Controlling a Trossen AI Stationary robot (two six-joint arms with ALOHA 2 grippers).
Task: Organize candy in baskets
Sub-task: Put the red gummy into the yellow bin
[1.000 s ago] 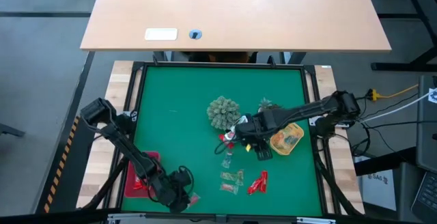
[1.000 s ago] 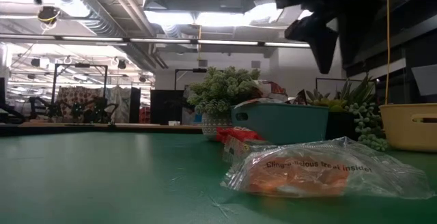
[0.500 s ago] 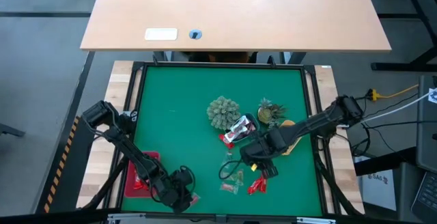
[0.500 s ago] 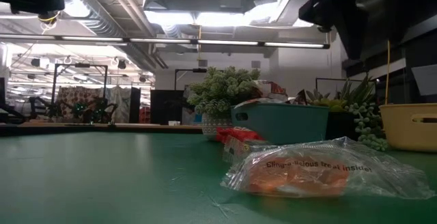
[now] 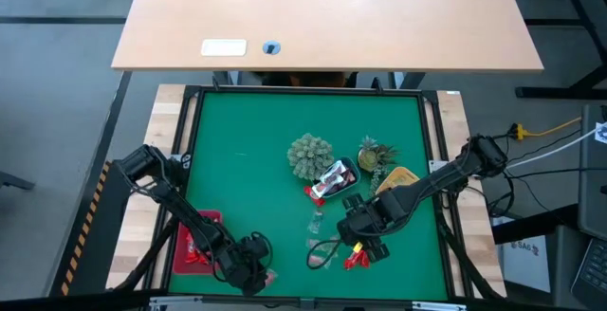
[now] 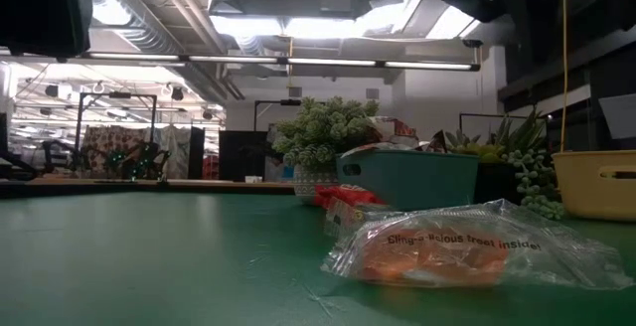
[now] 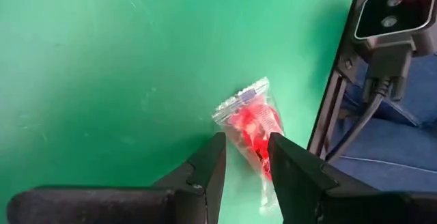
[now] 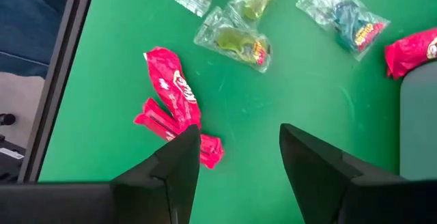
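Note:
I see the clear-wrapped red candy slanting (image 7: 262,161) under one finger. My left gripper should open, move back and turn in line before it closes around the candy's middle (image 7: 255,130).
A clear-wrapped red candy (image 7: 249,123) lies on the green mat near the table's front edge. My left gripper (image 7: 244,142) is just above it, open, one finger on either side; whether they touch it I cannot tell. My right gripper (image 8: 239,132) hangs open above the mat, with red-wrapped candies (image 8: 174,101) beside one finger. Clear-wrapped greenish candies (image 8: 235,39) lie farther on. The red basket (image 5: 190,228) sits near left with red candy inside. The blue basket (image 5: 349,171) holds candy at the middle. My right arm partly covers the yellow basket (image 5: 403,173).
Two green spiky plant ornaments (image 5: 310,155) (image 5: 375,153) stand behind the blue basket. A clear packet with orange candy (image 6: 457,251) lies close to the low camera. The mat's dark raised frame (image 7: 341,80) runs just beside the left gripper's candy.
My right gripper has swung from beside the blue and yellow baskets toward the table's near edge, staying open, and now hangs over the red candies. My left gripper has sunk a little toward the clear-wrapped red candy.

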